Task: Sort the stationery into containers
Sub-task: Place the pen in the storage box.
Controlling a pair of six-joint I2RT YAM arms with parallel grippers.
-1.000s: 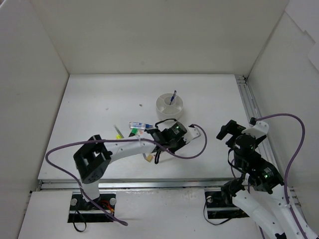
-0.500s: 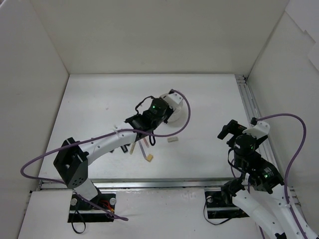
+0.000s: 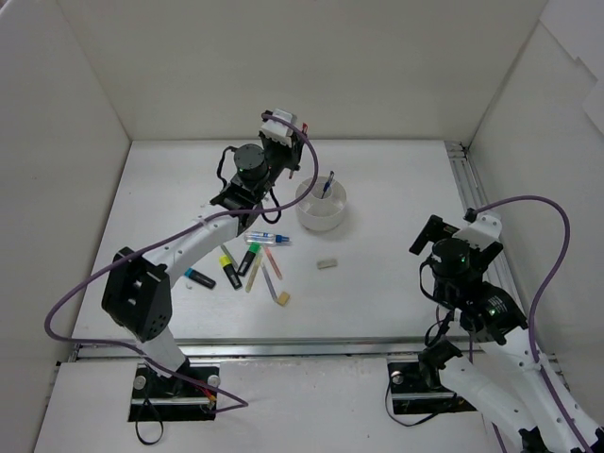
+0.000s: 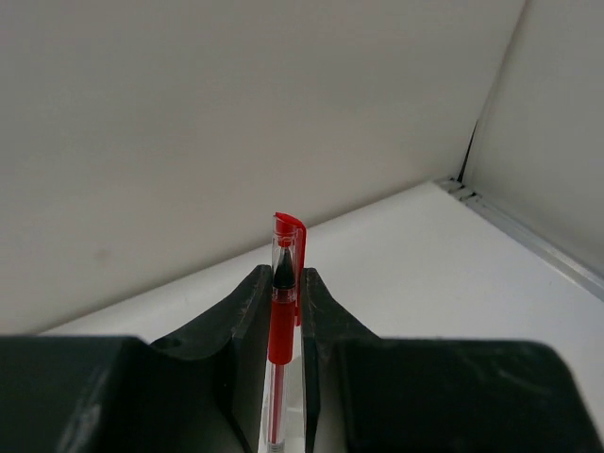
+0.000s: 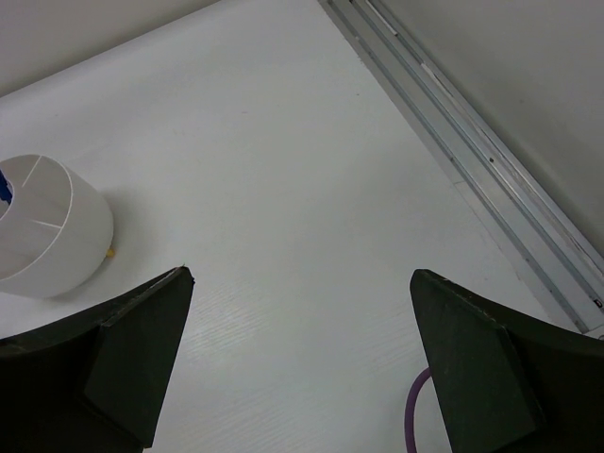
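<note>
The robot's left gripper should keep carrying the red pen [image 4: 285, 247], which is upright with its cap up and matches the open round cup [image 3: 322, 191] around the blue pen, until the red pen sits inside.
My left gripper [image 3: 286, 127] is raised high behind and left of the white tub [image 3: 321, 215], shut on a red pen [image 3: 304, 125]. In the left wrist view the red pen [image 4: 280, 321] stands clamped between my fingers [image 4: 247, 311], cap end pointing at the back wall. A blue pen [image 3: 327, 184] stands in the tub. On the table lie a clear blue-capped tube [image 3: 267, 237], highlighters with blue [image 3: 199, 278], yellow [image 3: 228, 267] and green [image 3: 249, 257] caps, a wooden stick [image 3: 255, 275], thin pens [image 3: 271, 269] and two beige erasers [image 3: 281, 298] [image 3: 327, 263]. My right gripper [image 3: 432, 243] is open and empty; the tub [image 5: 38, 226] shows at its left.
White walls enclose the table on three sides. A metal rail [image 3: 470, 193] runs along the right edge, also in the right wrist view [image 5: 472, 160]. A purple cable [image 3: 311, 156] loops off the left wrist.
My left arm has risen from the pile at the table's front middle and swung back-left, carrying the red pen up behind the tub. The stationery it covered now shows. The right arm shifted slightly.
</note>
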